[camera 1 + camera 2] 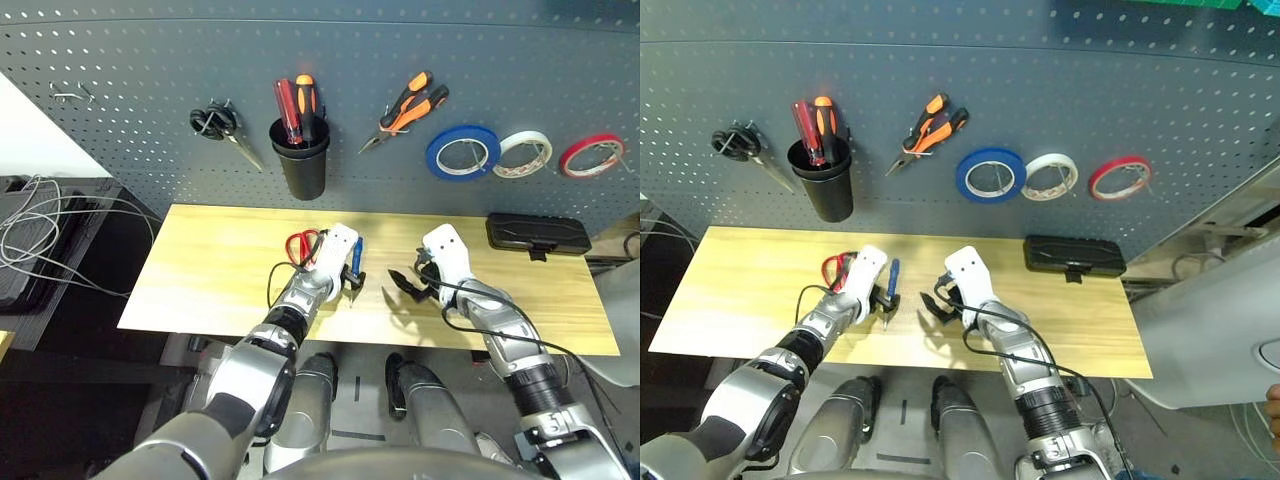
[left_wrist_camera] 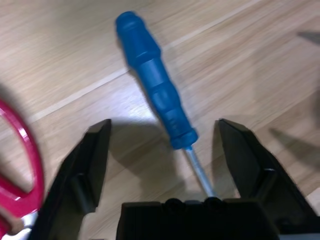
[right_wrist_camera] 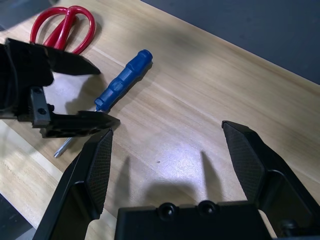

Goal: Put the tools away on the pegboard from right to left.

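Observation:
My gripper will lower the slim blue-handled screwdriver (image 1: 357, 256) into the black cup, where a gap (image 1: 320, 132) beside the orange handle will let it stand there, handle up.
A slim blue-handled screwdriver (image 2: 155, 85) lies flat on the wooden table (image 1: 200, 280). My left gripper (image 1: 350, 282) is open and low over it, one finger on each side of the handle's lower end and shaft, not touching. Red-handled scissors (image 1: 300, 245) lie just left of that gripper. To the right, my right gripper (image 1: 405, 285) hangs open over bare wood with nothing between its fingers. On the pegboard (image 1: 120, 90) hang the blue tape roll (image 1: 462, 152) and the orange-and-black pliers (image 1: 405, 110).
The pegboard also carries black-handled scissors (image 1: 220, 125), a black cup (image 1: 300, 160) with red and orange handles in it, a white tape ring (image 1: 523, 152) and a red tape ring (image 1: 590, 155). A black case (image 1: 537, 235) lies at the table's back right. Cables hang off to the left.

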You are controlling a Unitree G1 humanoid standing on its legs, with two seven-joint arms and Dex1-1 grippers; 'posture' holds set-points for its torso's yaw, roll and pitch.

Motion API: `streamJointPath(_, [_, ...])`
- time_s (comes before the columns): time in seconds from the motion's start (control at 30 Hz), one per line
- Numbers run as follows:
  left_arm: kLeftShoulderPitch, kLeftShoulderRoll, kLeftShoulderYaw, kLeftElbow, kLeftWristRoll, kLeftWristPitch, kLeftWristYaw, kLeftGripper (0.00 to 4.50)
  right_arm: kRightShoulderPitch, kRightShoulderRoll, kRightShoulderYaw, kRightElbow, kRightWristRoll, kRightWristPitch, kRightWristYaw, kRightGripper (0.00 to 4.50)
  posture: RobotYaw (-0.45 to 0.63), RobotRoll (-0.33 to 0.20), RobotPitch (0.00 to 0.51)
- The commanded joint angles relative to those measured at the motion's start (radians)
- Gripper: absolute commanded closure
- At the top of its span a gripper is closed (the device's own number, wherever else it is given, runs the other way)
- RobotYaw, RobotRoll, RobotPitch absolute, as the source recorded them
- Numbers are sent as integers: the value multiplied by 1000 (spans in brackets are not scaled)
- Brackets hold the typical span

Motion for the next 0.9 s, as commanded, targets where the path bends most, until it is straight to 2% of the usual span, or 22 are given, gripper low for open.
streamJointPath(0.03, [1,-20,1,40,6,23,-15,1198,13,-8,-5,-15,-2,19,-8,0,39,0,229])
streamJointPath(0.3, [2,-24,22,14,-1,-31,16,3915,11,-27,-17,-9,1,13,-13,0,53,0,224])
streamJointPath(0.43, [36,2,32,-52,-2,-140,38,3971,15,-37,-20,-30,16,0,12,0,66,0,221])
streamJointPath(0.57, [133,43,28,-219,-3,-271,23,3971,21,-55,-29,-35,32,-26,44,0,75,0,218])
streamJointPath(0.7, [243,81,10,-406,7,-316,8,3971,19,-73,-29,-22,41,-70,80,0,91,0,214])
streamJointPath(0.9, [387,132,-31,-706,-30,-342,-125,3971,-7,-69,-32,-13,47,-114,108,0,99,0,206])
